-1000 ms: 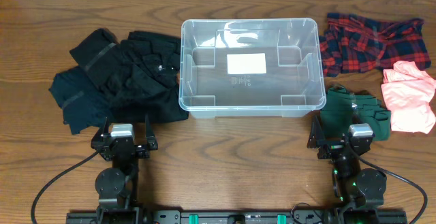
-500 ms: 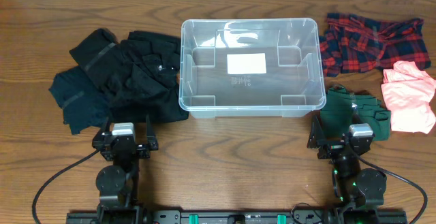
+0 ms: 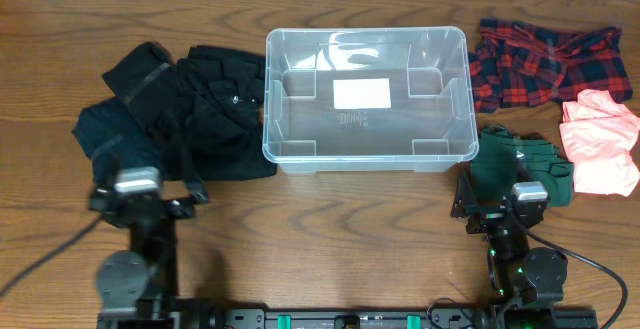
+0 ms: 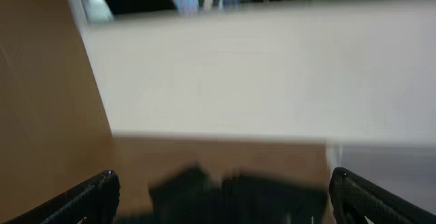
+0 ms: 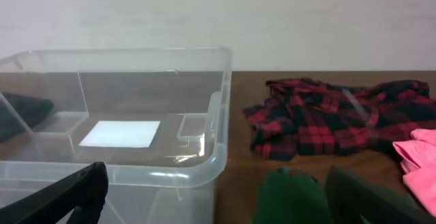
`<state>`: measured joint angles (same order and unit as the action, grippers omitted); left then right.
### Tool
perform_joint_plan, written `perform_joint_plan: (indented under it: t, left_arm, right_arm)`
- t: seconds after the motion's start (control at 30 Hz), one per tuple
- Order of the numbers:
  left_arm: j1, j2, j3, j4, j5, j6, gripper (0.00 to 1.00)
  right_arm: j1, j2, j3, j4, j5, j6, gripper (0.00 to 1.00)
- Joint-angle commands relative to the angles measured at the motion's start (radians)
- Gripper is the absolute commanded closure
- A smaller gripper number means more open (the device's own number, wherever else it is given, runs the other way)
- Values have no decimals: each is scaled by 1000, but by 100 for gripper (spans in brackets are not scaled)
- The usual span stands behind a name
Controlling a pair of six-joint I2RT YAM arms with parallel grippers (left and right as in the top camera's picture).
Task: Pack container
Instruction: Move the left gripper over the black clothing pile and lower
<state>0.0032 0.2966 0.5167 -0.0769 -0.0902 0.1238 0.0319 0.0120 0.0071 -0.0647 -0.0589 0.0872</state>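
The black clothes lie flat while my left gripper points level at the white wall [image 4: 259, 71]. Next, the gripper goes up, tilts down and reaches the clothes pile's middle [image 3: 186, 101] from above.
The clear plastic container [image 3: 366, 99] stands empty at the table's middle back, a white label on its bottom; it also shows in the right wrist view [image 5: 129, 142]. My left gripper [image 3: 140, 194] is open and empty, just in front of the pile of black clothes [image 3: 175, 114], which show blurred between its fingers in the left wrist view [image 4: 238, 197]. My right gripper [image 3: 505, 204] is open and empty, just in front of the green garment [image 3: 520, 164], whose edge shows in the right wrist view [image 5: 293, 197].
A red plaid shirt [image 3: 545, 59] lies at the back right, also in the right wrist view [image 5: 327, 118]. A pink garment [image 3: 600, 139] lies at the right edge. A white wall runs behind the table.
My left arm has risen and its wrist view is motion-blurred. The right arm and the clothes have not moved.
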Motion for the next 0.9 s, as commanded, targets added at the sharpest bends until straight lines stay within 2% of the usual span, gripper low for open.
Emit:
perform_joint_plan:
  t: [0.0, 0.13, 0.37, 0.43, 0.53, 0.63, 0.7, 0.87]
  left_arm:
    - [-5, 151, 171, -1, -20, -13, 2]
    - [-5, 391, 425, -97, 9, -13, 2]
    - [-5, 797, 794, -590, 112, -16, 2]
    - [-5, 902, 858, -657, 179, -16, 2]
    - [-5, 1023, 901, -681, 227, -16, 2]
    - [-5, 1110, 901, -691, 198, -15, 2]
    - [-5, 1149, 901, -708, 177, -16, 2]
    - [-5, 1177, 901, -699, 234, -16, 2]
  right_arm:
    - [-9, -5, -2, -4, 0, 9, 1]
    - [-9, -5, -2, -4, 0, 9, 1]
    - [-9, -5, -2, -4, 0, 9, 1]
    - [-9, -5, -2, -4, 0, 9, 1]
    - [-9, -5, -2, -4, 0, 9, 1]
    - [-9, -5, -2, -4, 0, 9, 1]
    - [-9, -5, -2, -4, 0, 9, 1]
    - [-9, -5, -2, -4, 0, 9, 1]
